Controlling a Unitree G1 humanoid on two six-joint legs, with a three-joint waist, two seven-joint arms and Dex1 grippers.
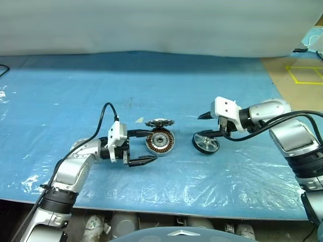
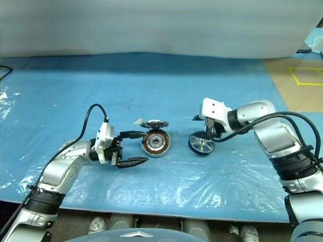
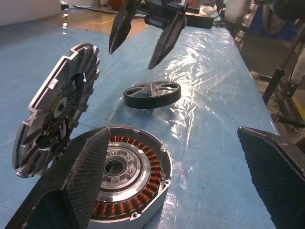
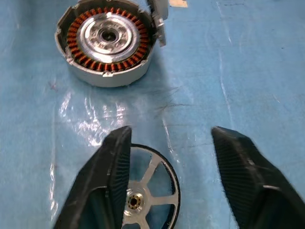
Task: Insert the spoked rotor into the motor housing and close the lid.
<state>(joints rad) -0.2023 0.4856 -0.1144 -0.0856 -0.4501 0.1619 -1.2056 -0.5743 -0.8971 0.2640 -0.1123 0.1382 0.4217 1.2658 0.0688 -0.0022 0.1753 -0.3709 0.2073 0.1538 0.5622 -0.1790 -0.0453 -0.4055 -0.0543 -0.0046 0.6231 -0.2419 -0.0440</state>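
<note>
The motor housing's side (image 1: 162,154) stands high, so I expect the spoked rotor (image 1: 206,143) to tip onto its rim and lean against the motor housing when I carry it over.
The motor housing (image 1: 160,141) lies on the blue table with its copper windings and silver hub facing up. The lid (image 1: 160,122) stands tilted on edge right behind it, ribbed dark side towards the housing (image 3: 128,176). The spoked rotor (image 1: 206,143) rests free on the table to the housing's right. My left gripper (image 1: 153,145) is open and level at the housing's left side, one finger along its far edge and one in front. My right gripper (image 1: 204,124) hangs open just above the rotor (image 4: 147,191), pointing down and left, holding nothing.
Wrinkled blue plastic sheeting (image 1: 75,101) covers the table, whose front edge (image 1: 151,207) runs close below the arms. A small tape scrap (image 1: 140,120) lies left of the lid. Brown tabletop with yellow tape (image 1: 303,75) shows at the far right.
</note>
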